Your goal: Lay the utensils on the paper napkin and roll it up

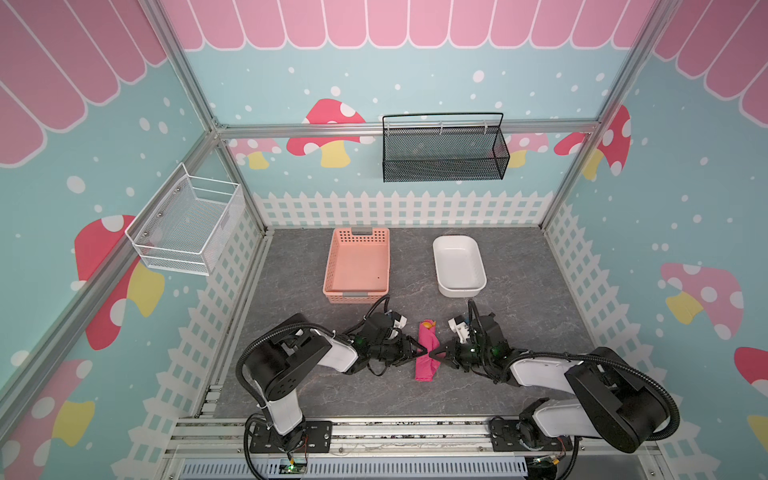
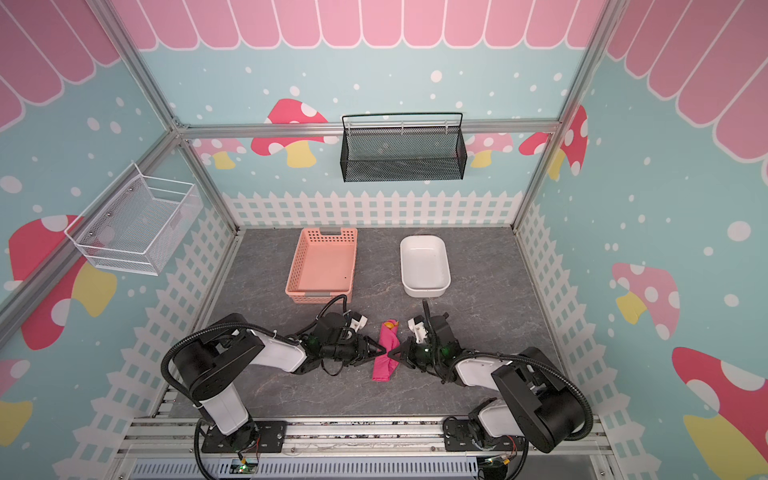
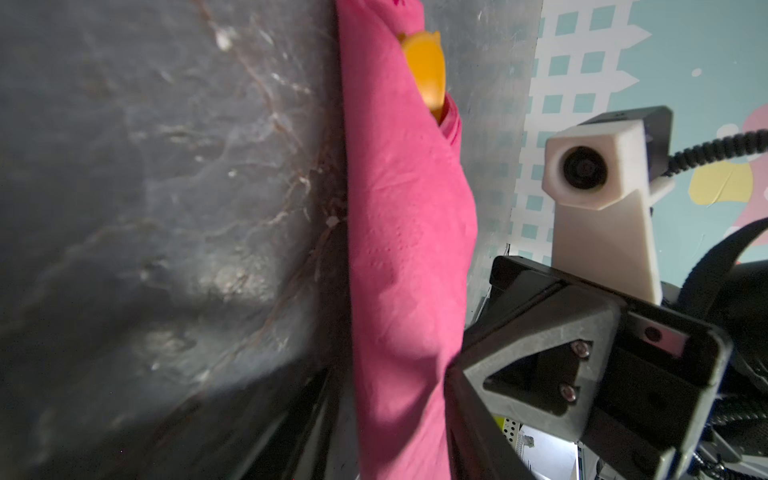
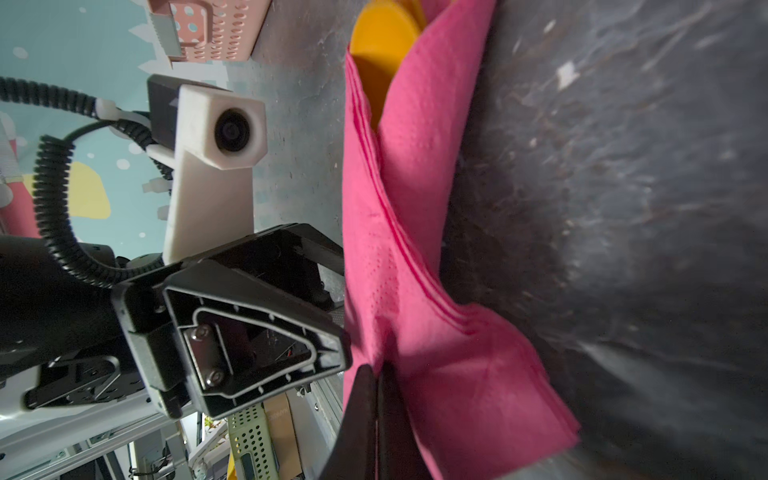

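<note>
The napkin's near end point(image 1: 424, 373) spreads out loose under my right gripper's fingers, so my left gripper should grip the roll's middle point(image 1: 427, 345) and raise it to free my right gripper.
The hot-pink paper napkin point(image 1: 428, 353) point(image 2: 384, 353) lies rolled into a narrow bundle on the grey table, between the two arms. Orange-yellow utensils point(image 1: 428, 323) point(image 2: 390, 324) poke out of its far end; the wrist views show a round spoon bowl point(image 3: 424, 66) point(image 4: 382, 37), with the rest hidden inside the roll. My left gripper point(image 1: 419, 351) point(image 3: 386, 374) is at the roll's left side. Its jaws stand apart around the napkin point(image 3: 407, 249), with a gap beside one finger. My right gripper point(image 1: 434, 354) point(image 4: 376, 370) is shut, its tips against the napkin's point(image 4: 415, 249) right side.
A salmon-pink perforated basket point(image 1: 357, 266) and a white tub point(image 1: 459, 266) stand behind the arms. A black mesh basket point(image 1: 444, 149) hangs on the back wall and a white wire basket point(image 1: 187, 224) on the left wall.
</note>
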`<state>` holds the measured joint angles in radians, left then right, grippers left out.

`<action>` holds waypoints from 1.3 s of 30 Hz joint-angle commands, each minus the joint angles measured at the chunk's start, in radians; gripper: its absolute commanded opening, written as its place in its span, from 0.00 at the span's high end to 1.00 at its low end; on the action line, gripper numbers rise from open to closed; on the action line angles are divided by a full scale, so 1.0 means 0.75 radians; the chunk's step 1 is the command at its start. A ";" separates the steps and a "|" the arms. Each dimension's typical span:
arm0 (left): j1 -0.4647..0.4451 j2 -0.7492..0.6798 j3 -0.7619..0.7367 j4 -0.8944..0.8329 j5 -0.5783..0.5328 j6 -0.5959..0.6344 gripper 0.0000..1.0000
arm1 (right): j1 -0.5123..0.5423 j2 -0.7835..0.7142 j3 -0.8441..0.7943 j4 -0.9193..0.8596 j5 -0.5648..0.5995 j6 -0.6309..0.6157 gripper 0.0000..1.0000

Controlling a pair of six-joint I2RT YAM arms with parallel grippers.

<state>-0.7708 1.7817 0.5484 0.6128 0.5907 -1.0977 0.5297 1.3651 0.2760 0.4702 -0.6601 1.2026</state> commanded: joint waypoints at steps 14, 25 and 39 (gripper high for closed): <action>-0.001 0.179 0.066 0.167 0.018 -0.110 0.54 | -0.007 0.048 -0.046 0.125 -0.075 0.040 1.00; 0.001 0.264 0.081 0.279 0.014 -0.136 0.59 | -0.009 0.056 -0.065 0.145 -0.091 0.037 1.00; 0.001 0.259 0.071 0.324 0.010 -0.136 0.77 | -0.009 0.036 -0.078 0.135 -0.077 0.037 1.00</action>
<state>-0.7708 1.9583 0.6071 0.8459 0.6243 -1.1866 0.5289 1.3991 0.2295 0.5541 -0.7086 1.2209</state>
